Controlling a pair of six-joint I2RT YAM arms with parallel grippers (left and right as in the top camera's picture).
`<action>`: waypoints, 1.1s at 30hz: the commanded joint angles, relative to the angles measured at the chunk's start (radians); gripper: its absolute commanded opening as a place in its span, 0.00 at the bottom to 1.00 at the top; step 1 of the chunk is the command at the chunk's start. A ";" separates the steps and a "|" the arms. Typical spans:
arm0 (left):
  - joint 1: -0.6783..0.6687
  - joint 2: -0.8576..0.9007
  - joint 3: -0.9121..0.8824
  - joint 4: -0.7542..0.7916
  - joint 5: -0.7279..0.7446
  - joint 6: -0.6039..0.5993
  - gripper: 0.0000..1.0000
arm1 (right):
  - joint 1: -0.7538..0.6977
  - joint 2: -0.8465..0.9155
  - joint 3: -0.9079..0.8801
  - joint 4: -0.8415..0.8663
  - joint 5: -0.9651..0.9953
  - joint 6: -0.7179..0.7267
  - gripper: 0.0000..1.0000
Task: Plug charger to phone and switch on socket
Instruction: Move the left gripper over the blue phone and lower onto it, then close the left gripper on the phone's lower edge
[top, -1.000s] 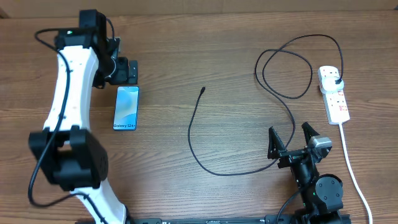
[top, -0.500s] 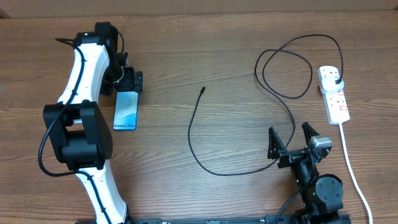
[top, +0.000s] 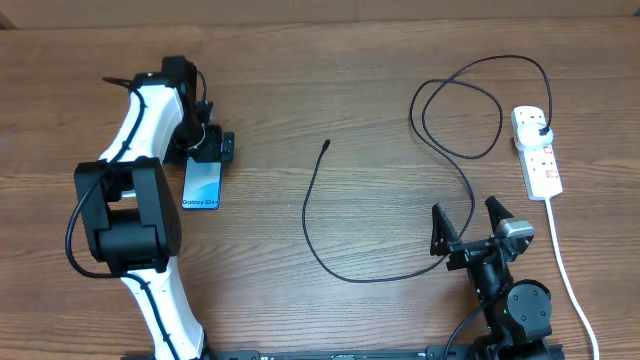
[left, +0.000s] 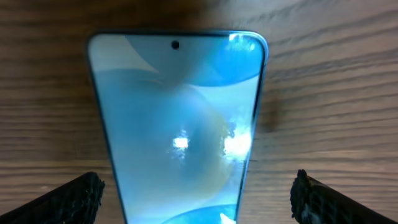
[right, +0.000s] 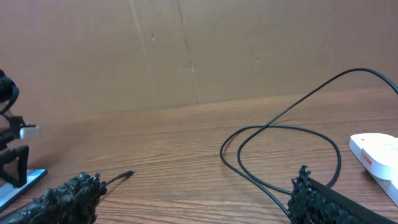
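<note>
The open fingers of my left gripper straddle the phone's narrow width (left: 180, 165) with clear space on each side. My left gripper should keep going down until its fingers are on either side of both long edges (left: 246, 168), then close.
The phone (top: 203, 183) lies flat at the left of the table, blue screen up. My left gripper (top: 213, 148) hovers open over its far end. In the left wrist view the phone (left: 180, 124) fills the space between the fingers of the left gripper (left: 196, 186), apart from both. The charger (top: 312, 225) is a thin black cable; its free tip (top: 327, 144) lies mid-table and its black plug (top: 541, 131) sits in the white socket (top: 540, 160) at the right. My right gripper (top: 468, 218) hovers open at the front right, the cable running beneath its fingers.
The socket's thick white cord (top: 566, 270) runs down the right side to the front edge. The charger makes two loose loops (top: 460, 105) at the back right. A brown cardboard wall (right: 186, 50) stands behind the table.
My left arm has swung nearer and slightly right, bringing its open gripper from beyond the phone down over the phone's far end. The right arm, cable and phone have stayed put.
</note>
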 joint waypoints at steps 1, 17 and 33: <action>-0.011 0.011 -0.056 0.035 -0.010 0.025 1.00 | -0.005 -0.009 -0.011 0.004 -0.002 -0.008 1.00; -0.011 0.011 -0.145 0.090 -0.010 0.031 0.99 | -0.005 -0.009 -0.011 0.004 -0.002 -0.008 1.00; -0.012 0.011 -0.232 0.148 0.050 -0.021 0.86 | -0.005 -0.009 -0.011 0.004 -0.002 -0.008 1.00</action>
